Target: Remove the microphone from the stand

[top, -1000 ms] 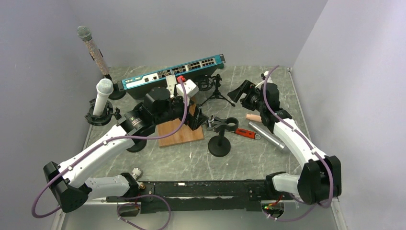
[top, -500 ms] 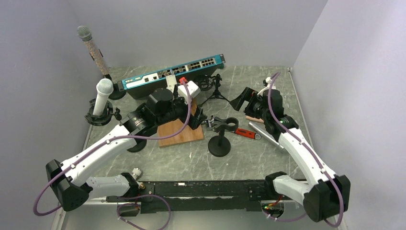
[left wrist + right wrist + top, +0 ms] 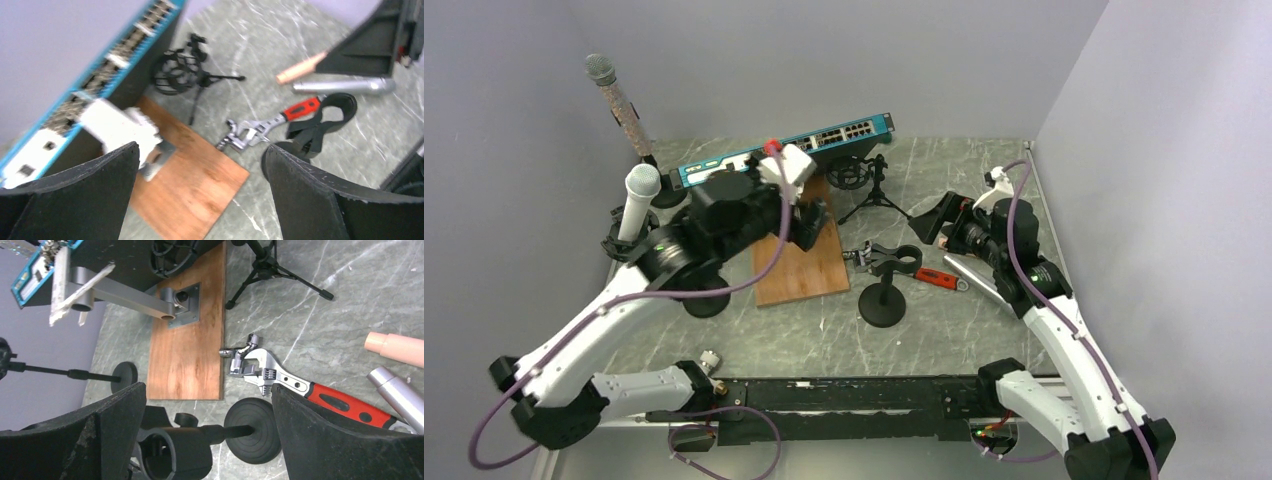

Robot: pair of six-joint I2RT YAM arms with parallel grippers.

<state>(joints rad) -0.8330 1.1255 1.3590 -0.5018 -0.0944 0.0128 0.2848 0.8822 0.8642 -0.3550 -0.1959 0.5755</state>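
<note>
The white microphone's head (image 3: pixel 643 181) stands free above its black stand, so the robot's left gripper stays open and keeps moving toward the upper body (image 3: pixel 636 212) until its fingers are on both sides of it.
A white microphone (image 3: pixel 639 198) stands upright in a black shock-mount stand (image 3: pixel 632 244) at the left. A glittery microphone (image 3: pixel 614 98) stands tilted in a stand at the back left. A silver microphone (image 3: pixel 397 389) lies on the table at the right, also in the left wrist view (image 3: pixel 345 86). An empty black stand (image 3: pixel 884 292) with its clip (image 3: pixel 172 450) stands mid-table. My left gripper (image 3: pixel 809 222) is open and empty above the wooden board (image 3: pixel 192 187). My right gripper (image 3: pixel 934 222) is open and empty, right of the empty stand.
A red-handled wrench (image 3: pixel 295 384) lies beside the empty stand's base (image 3: pixel 252 431). A pink cylinder (image 3: pixel 400 348) lies at the right. A small tripod mount (image 3: pixel 871 185) and a teal network switch (image 3: pixel 784 150) stand at the back. A metal arm bracket (image 3: pixel 125 292) sits on the board.
My left arm has swung up and back to the left, off the board's near end. My right arm has drawn back towards the right and nearer; both grippers stay open.
</note>
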